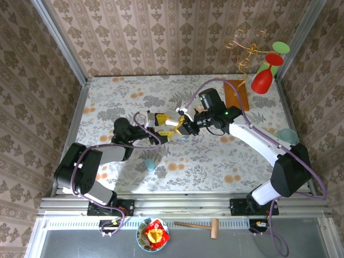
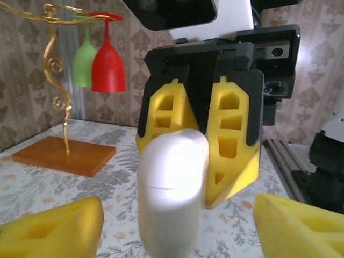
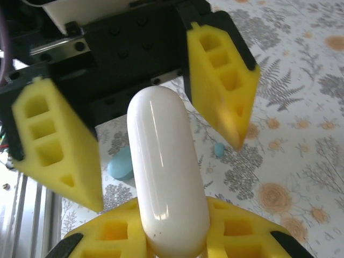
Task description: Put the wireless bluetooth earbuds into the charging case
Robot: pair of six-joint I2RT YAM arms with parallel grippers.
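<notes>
Next, I put down the white case [image 1: 172,122] that my right gripper is holding before my left gripper takes the light blue case, because the earbud is pale blue.
A white pill-shaped charging case [image 1: 171,124] hangs closed above the middle of the table. My right gripper [image 3: 174,239] is shut on its end, yellow pads pressing both sides of the case [image 3: 164,177]. My left gripper [image 2: 172,228] faces it with the jaws open wide, its fingers [image 2: 51,231] standing clear on either side of the case [image 2: 172,193]. In the top view the left gripper [image 1: 163,127] and right gripper [image 1: 180,128] meet nose to nose. A tiny pale blue earbud [image 3: 219,149] lies on the floral cloth below, also seen as the earbud [image 1: 184,138].
A light blue pebble-like case [image 1: 149,164] lies on the cloth nearer the front. A gold stand on an orange base [image 1: 236,91] holds red and green glasses [image 1: 263,78] at the back right. A teal object [image 1: 288,135] sits at the right edge.
</notes>
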